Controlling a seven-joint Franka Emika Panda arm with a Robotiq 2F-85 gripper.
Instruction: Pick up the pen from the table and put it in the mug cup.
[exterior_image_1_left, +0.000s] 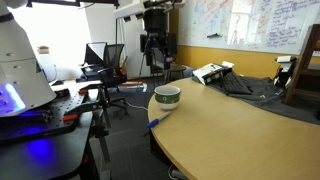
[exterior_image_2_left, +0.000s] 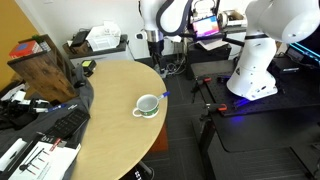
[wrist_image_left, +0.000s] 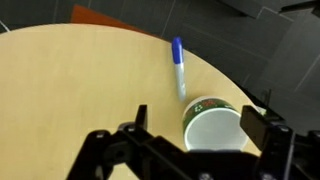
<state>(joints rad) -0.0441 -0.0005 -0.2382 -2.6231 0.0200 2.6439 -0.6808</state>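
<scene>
I keep lowering my gripper toward the pen's white body (wrist_image_left: 181, 84) until my open fingers are on both sides of it, because they line up across the blue pen's narrow width (wrist_image_left: 178, 58).
The blue pen (wrist_image_left: 178, 62) lies flat on the light tan table (wrist_image_left: 70, 90), close to its curved edge, and shows in both exterior views (exterior_image_1_left: 157, 123) (exterior_image_2_left: 162, 95). The whitish mug cup (wrist_image_left: 212, 125) with a dark green band stands upright just beside the pen's end, also seen in both exterior views (exterior_image_1_left: 167, 96) (exterior_image_2_left: 147, 105). The mug looks empty. My gripper (wrist_image_left: 198, 125) is open and empty, hanging well above the table (exterior_image_1_left: 157, 66) (exterior_image_2_left: 155, 45). In the wrist view the mug sits between my two fingers, far below them.
A dark jacket (exterior_image_1_left: 245, 88) and a white box (exterior_image_1_left: 212, 72) lie on the far part of the table. A brown box (exterior_image_2_left: 42, 68) and papers (exterior_image_2_left: 35, 160) sit at its other end. A white robot base (exterior_image_2_left: 250, 65) and a dark bench (exterior_image_1_left: 40, 125) stand beside the table.
</scene>
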